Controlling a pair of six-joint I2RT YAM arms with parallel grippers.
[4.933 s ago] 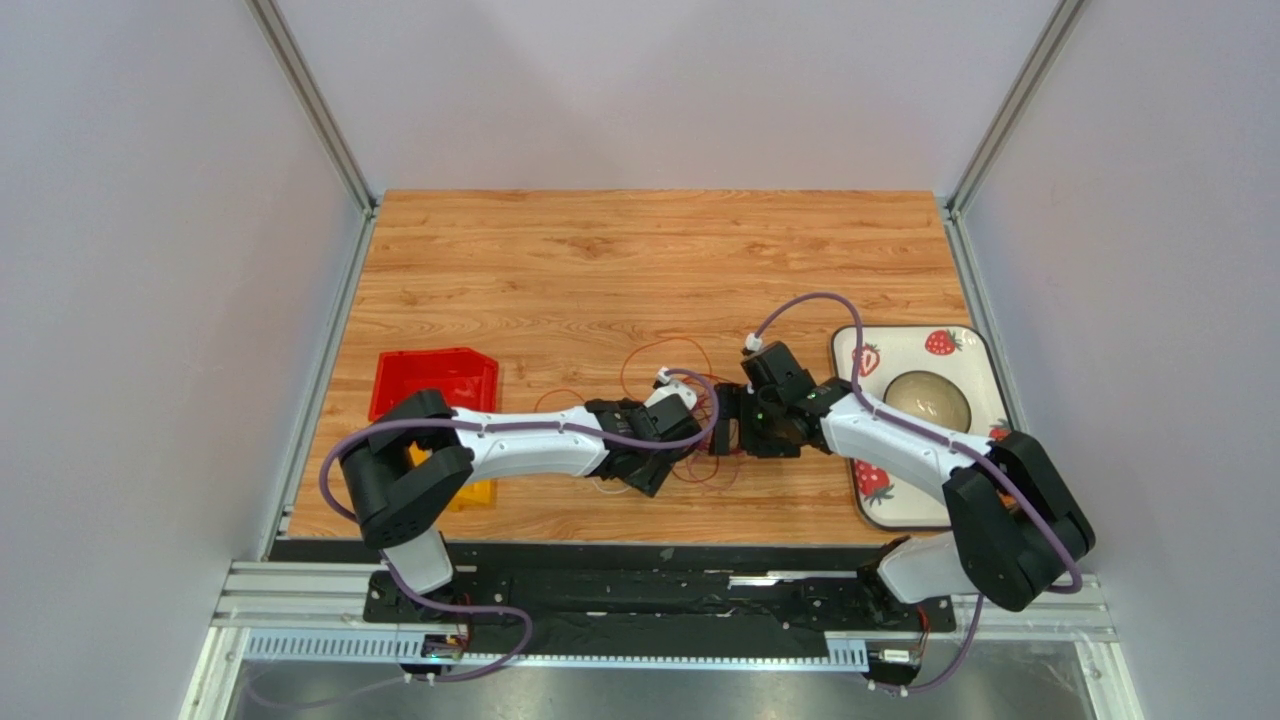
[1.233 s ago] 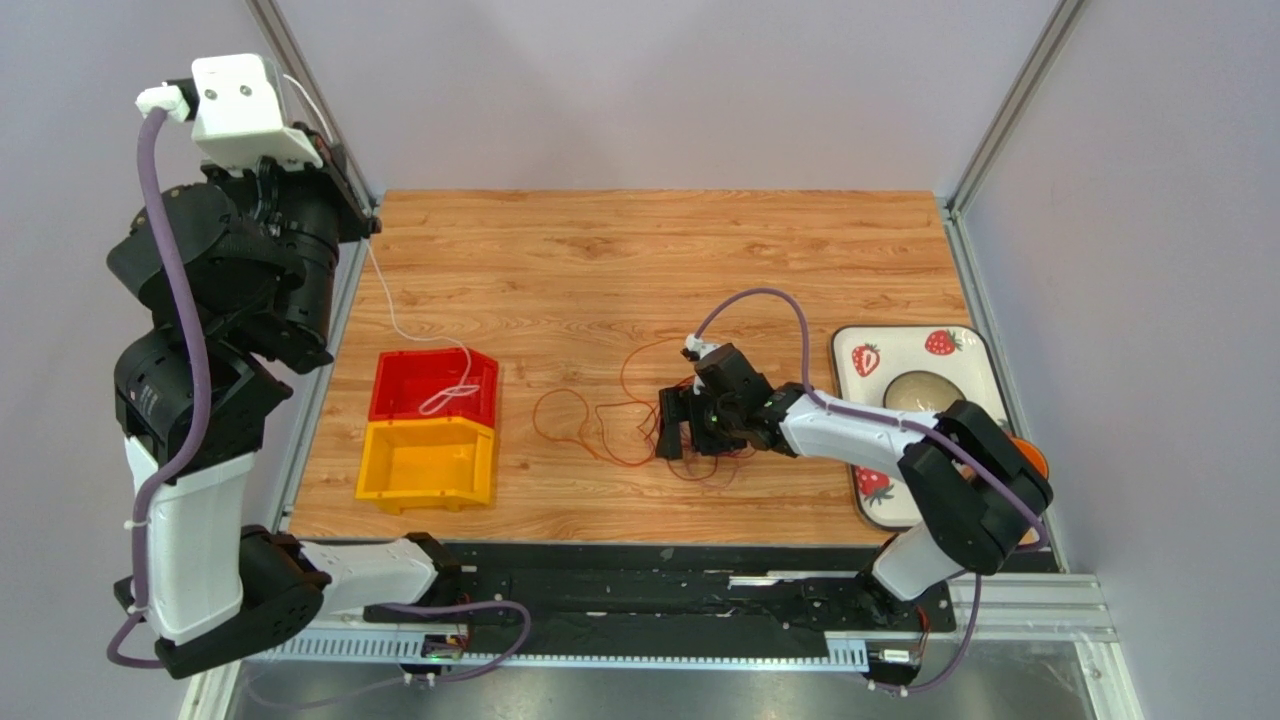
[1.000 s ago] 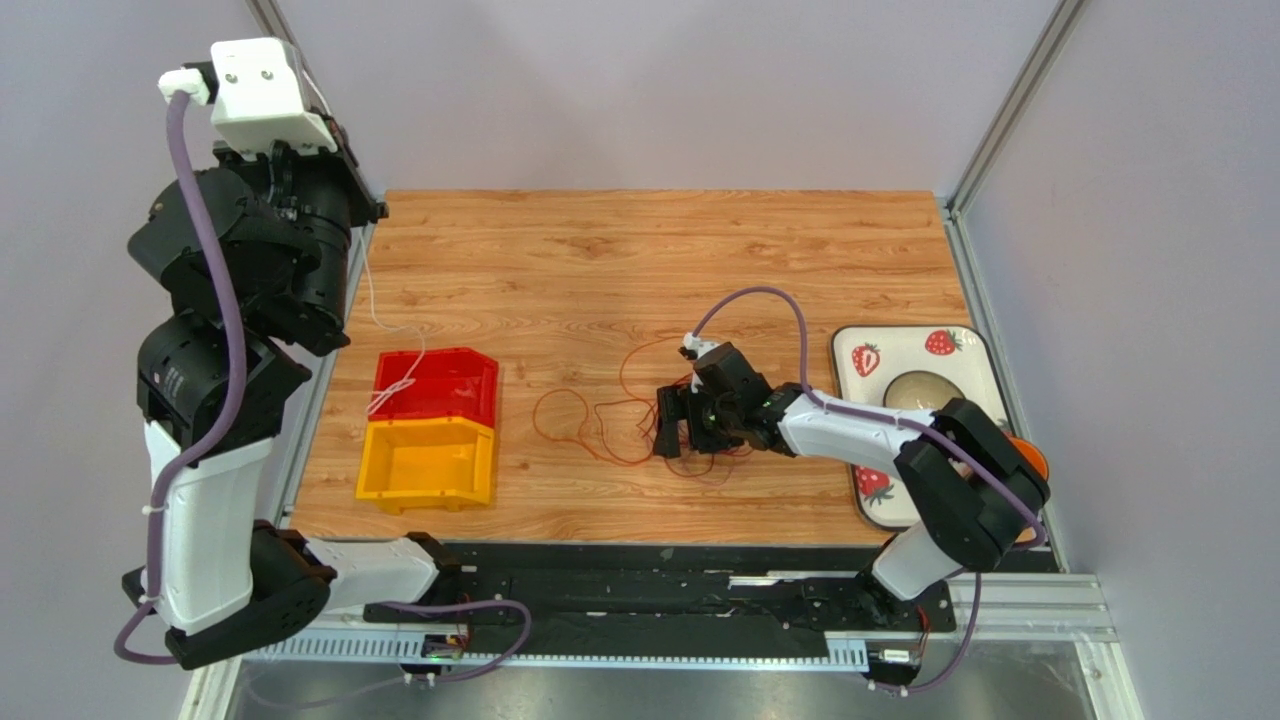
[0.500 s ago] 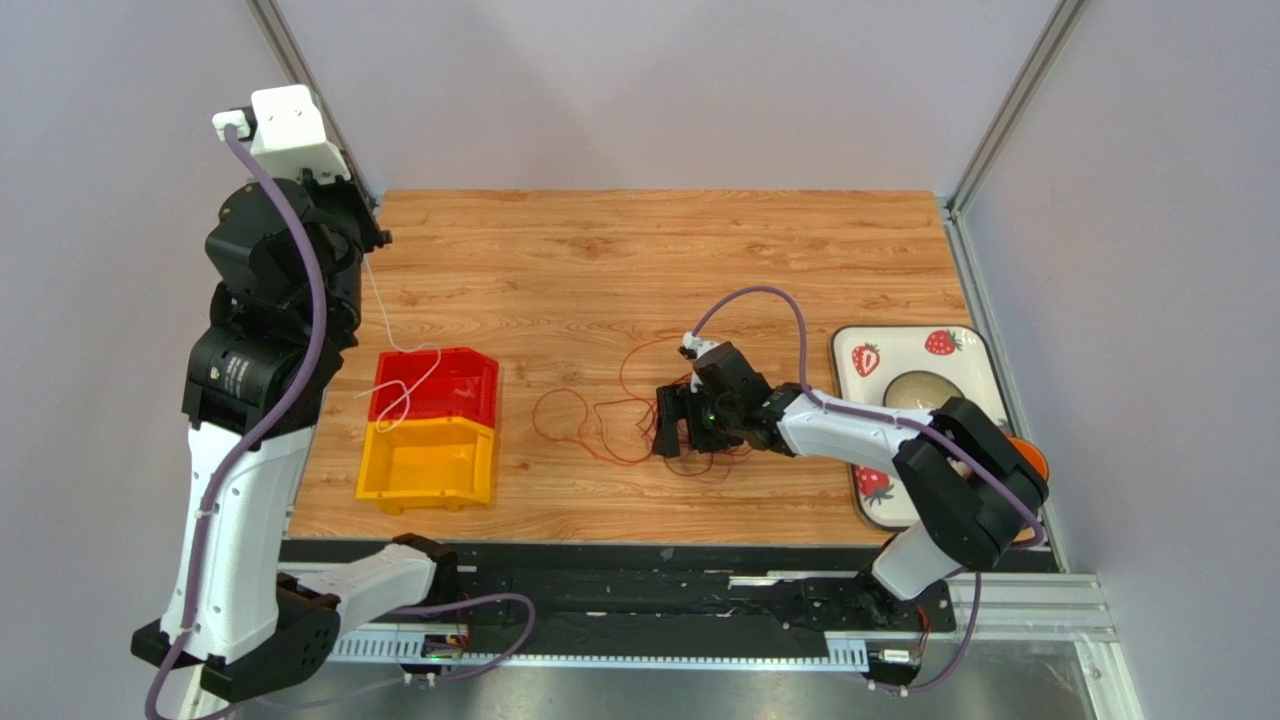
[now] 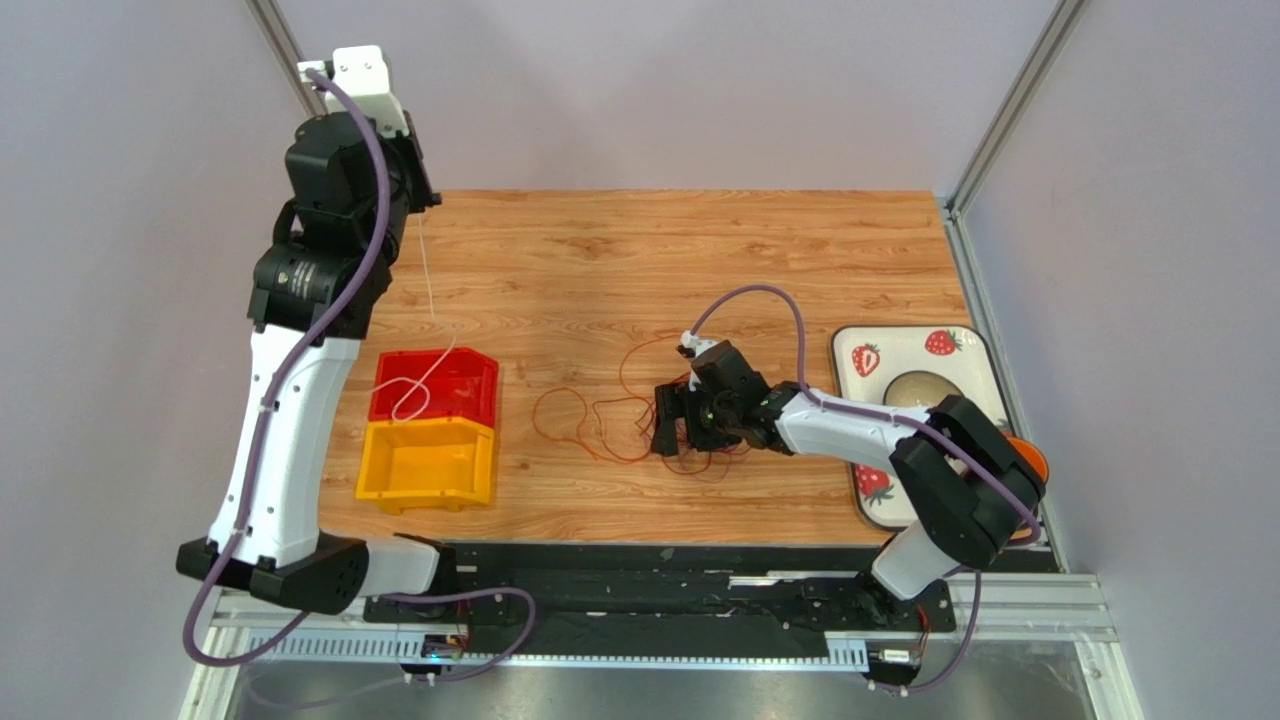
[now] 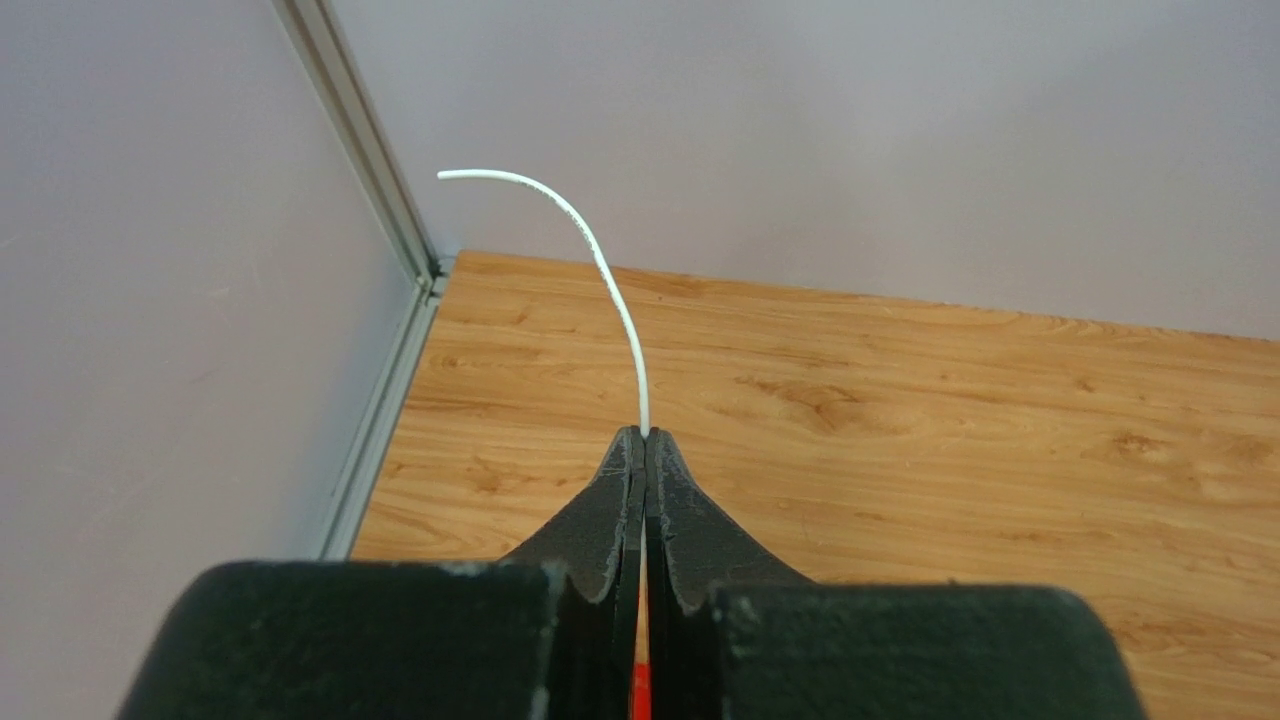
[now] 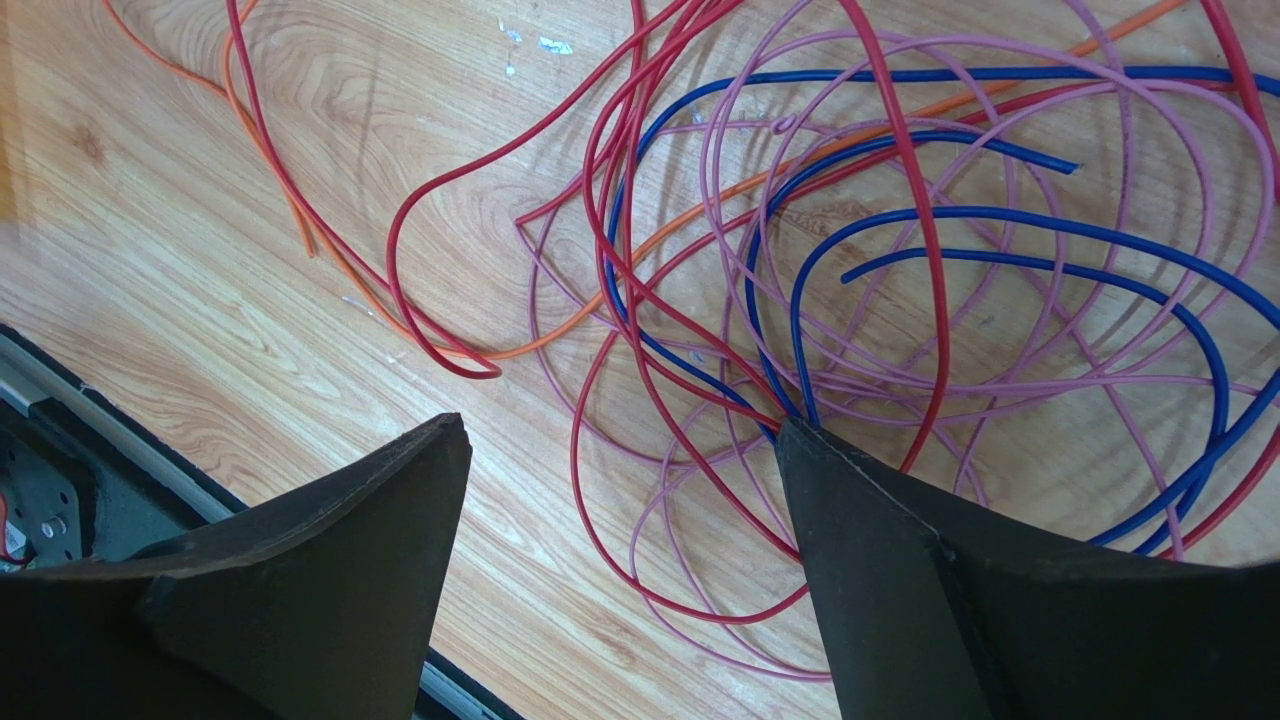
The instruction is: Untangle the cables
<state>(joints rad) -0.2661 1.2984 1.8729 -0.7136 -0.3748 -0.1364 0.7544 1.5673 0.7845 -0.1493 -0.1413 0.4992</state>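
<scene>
My left gripper is rising but should stop and lower the cable's upper end into the red bin (image 5: 463, 384), because the white cable's lower end (image 5: 409, 404) already dangles over it.
A thin white cable (image 5: 427, 285) hangs from my raised left gripper (image 5: 419, 198) down over the red bin (image 5: 458, 393), where its lower end dangles in a curl. In the left wrist view the left gripper (image 6: 645, 438) is shut on this white cable (image 6: 601, 270), whose free end curves up past the tips. The other cables (image 5: 609, 435) lie tangled on the wooden table. Red, blue, pink and orange cables (image 7: 842, 255) loop over each other. My right gripper (image 5: 672, 428) sits low over the tangle, and in its wrist view this gripper (image 7: 616, 435) is open, with loops lying between its fingers.
A yellow bin (image 5: 425, 465) touches the red bin's near side at the table's left. A strawberry-patterned plate (image 5: 879, 360) with a round bowl (image 5: 926, 396) lies at the right edge. Grey walls and metal posts close in the table.
My left arm has swung right and further back over the table's far left corner, drawing the white cable up straighter above the red bin. The right arm has hardly moved.
</scene>
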